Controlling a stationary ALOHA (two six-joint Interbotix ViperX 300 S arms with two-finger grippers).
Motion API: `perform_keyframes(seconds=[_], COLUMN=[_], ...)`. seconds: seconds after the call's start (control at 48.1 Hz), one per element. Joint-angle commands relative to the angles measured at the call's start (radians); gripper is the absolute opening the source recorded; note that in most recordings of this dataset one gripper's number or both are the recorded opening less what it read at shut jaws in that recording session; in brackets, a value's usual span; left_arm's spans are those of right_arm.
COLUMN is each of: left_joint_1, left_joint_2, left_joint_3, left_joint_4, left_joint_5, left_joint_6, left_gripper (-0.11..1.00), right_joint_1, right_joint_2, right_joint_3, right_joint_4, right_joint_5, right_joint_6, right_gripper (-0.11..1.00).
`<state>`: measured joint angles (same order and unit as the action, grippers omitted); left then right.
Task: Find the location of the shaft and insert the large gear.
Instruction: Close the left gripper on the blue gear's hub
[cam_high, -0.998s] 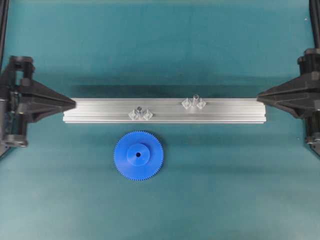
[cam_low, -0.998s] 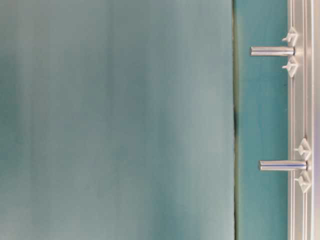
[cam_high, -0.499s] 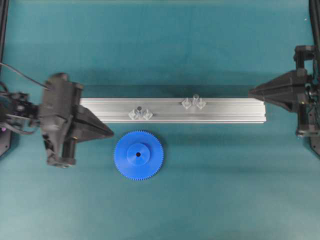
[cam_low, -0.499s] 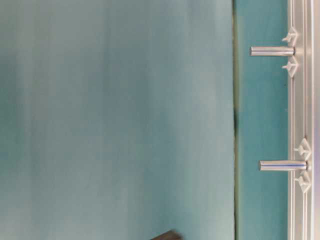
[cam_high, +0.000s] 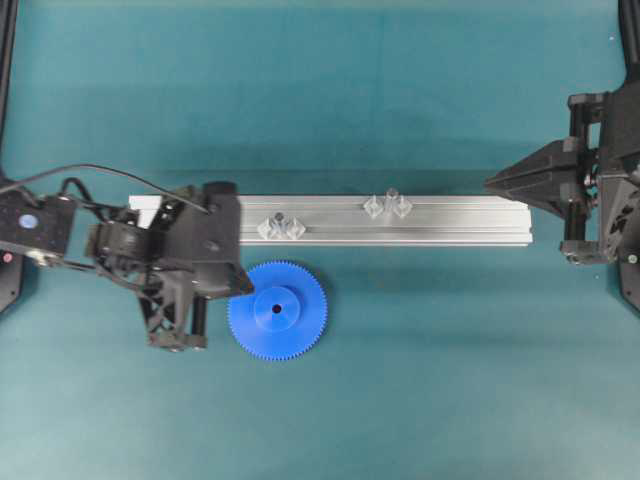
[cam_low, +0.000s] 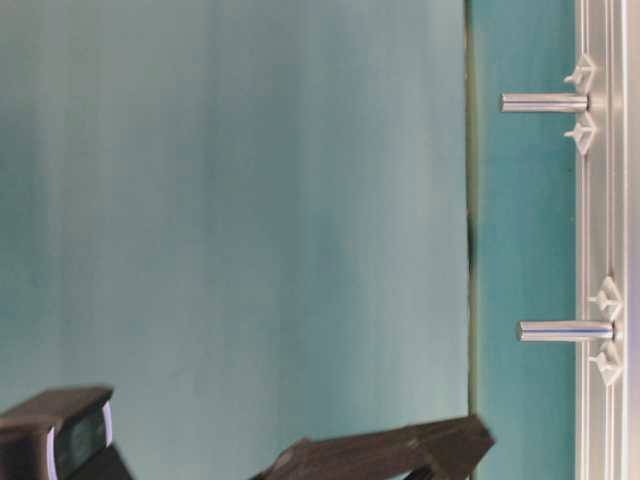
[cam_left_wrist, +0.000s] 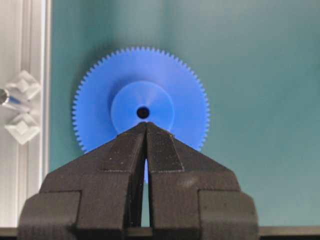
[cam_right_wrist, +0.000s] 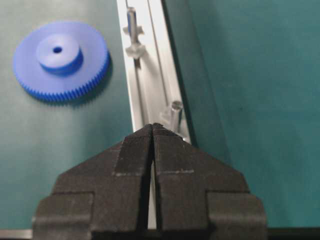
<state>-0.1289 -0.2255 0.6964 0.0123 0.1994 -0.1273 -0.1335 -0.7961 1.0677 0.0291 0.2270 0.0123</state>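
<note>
I should continue to move toward the large gear's hub (cam_high: 277, 309), which stands up in line with my left gripper, and open the shut fingers until they are on both sides of the hub (cam_left_wrist: 143, 107) and can close.
The large gear (cam_high: 277, 310) (cam_left_wrist: 142, 95) (cam_right_wrist: 60, 60) lies flat on the teal mat just in front of the aluminium rail (cam_high: 450, 222), hub up. Two look-alike grey pins stand on the rail between clear clips, a left pin (cam_high: 281, 218) (cam_left_wrist: 12, 102) and a right pin (cam_high: 391, 193) (cam_right_wrist: 175, 112). I cannot tell which one is the shaft. My left gripper (cam_high: 238, 288) (cam_left_wrist: 145, 124) is shut and empty, its tip over the gear's left side, pointing at the hub. My right gripper (cam_high: 488, 182) (cam_right_wrist: 152, 126) is shut and empty, hovering by the rail's right end.
The table-level view shows both pins (cam_low: 545, 102) (cam_low: 565, 330) sticking out from the rail, with the left gripper's tip (cam_low: 480, 438) entering at the bottom edge. Black frame posts (cam_high: 8, 60) stand at the table's corners.
My left arm has swung in from the left edge to the gear's left side. My right gripper has crept a little left and down. Both stayed shut.
</note>
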Motion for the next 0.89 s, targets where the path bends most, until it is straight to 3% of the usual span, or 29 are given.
perform_keyframes(seconds=[0.0, 0.083, 0.27, 0.353, 0.623, 0.873], left_joint_1=[-0.006, -0.006, -0.009, -0.011, -0.009, -0.009], left_joint_2=[0.009, 0.025, 0.061, 0.089, 0.225, 0.321], left_joint_3=[-0.043, -0.055, -0.078, -0.094, -0.176, -0.206], left_joint_4=[0.005, 0.005, 0.005, 0.005, 0.005, 0.006], left_joint_5=[0.000, 0.002, 0.006, 0.009, 0.095, 0.104], left_joint_6=[0.002, 0.002, 0.002, 0.002, 0.000, 0.012], left_gripper=[0.03, 0.17, 0.73, 0.89, 0.92, 0.93], right_joint_1=[-0.003, -0.003, -0.003, -0.003, -0.005, -0.003], right_joint_2=[0.005, 0.005, 0.005, 0.005, 0.005, 0.003], right_joint_3=[-0.028, -0.026, -0.029, -0.029, -0.028, -0.026], right_joint_4=[0.002, 0.002, 0.002, 0.000, 0.002, 0.000], right_joint_5=[0.008, 0.014, 0.083, 0.114, 0.146, 0.161], right_joint_6=[0.008, 0.008, 0.009, 0.009, 0.009, 0.009], right_gripper=[0.03, 0.03, 0.03, 0.03, 0.03, 0.03])
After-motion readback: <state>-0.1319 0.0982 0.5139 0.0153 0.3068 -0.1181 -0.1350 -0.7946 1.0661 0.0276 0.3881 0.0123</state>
